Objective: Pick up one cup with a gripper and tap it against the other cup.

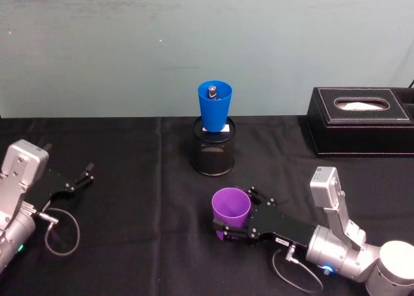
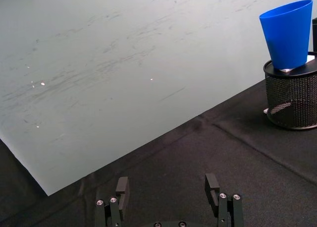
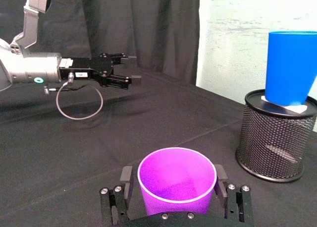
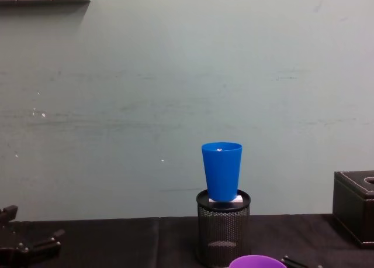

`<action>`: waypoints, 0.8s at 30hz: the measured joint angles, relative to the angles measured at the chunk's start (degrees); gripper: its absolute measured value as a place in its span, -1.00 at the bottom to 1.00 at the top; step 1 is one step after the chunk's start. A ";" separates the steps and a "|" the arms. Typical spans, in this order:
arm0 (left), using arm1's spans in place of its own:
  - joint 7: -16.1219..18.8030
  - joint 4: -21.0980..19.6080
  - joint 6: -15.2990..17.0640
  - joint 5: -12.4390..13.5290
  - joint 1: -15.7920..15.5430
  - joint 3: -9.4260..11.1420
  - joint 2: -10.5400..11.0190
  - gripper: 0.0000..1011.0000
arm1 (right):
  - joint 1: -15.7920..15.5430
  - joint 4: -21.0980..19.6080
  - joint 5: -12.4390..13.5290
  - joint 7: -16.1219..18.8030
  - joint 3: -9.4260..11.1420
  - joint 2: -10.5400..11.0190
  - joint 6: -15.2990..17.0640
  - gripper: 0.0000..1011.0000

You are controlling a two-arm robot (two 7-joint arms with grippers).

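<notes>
I am seeing a small shiny spot (image 4: 220, 150) just inside the far cup's rim, so I should expect a battery to be standing hidden in the blue cup (image 4: 222, 173).
The purple cup (image 1: 231, 204) stands upright on the black cloth, in front of the mesh holder. My right gripper (image 1: 240, 213) reaches in from the right, open, with one jaw on each side of the cup; in the right wrist view the cup (image 3: 177, 180) sits between the fingers (image 3: 126, 183), close to them. The blue cup (image 1: 214, 106) rests upright on top of the black mesh pen holder (image 1: 214, 155), behind the purple one; it also appears in the chest view (image 4: 222, 169). My left gripper (image 1: 82, 178) lies open at the table's left side, nothing in it.
A black tissue box (image 1: 361, 120) stands at the back right. A loose cable loop (image 1: 63, 231) lies beside the left arm. A pale wall runs behind the table. Bare black cloth lies between the two arms.
</notes>
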 joint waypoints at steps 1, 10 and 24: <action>0.00 0.00 0.00 0.00 0.00 0.00 0.00 0.98 | 0.01 0.01 -0.02 0.06 0.02 -0.11 0.03 0.98; 0.00 0.00 0.00 0.00 0.00 0.00 0.00 0.98 | 0.41 0.59 -0.44 0.29 0.06 -1.15 0.17 0.98; 0.00 0.00 0.00 0.00 0.00 0.00 0.00 0.98 | 0.48 0.74 -0.58 0.29 0.10 -1.31 0.16 0.82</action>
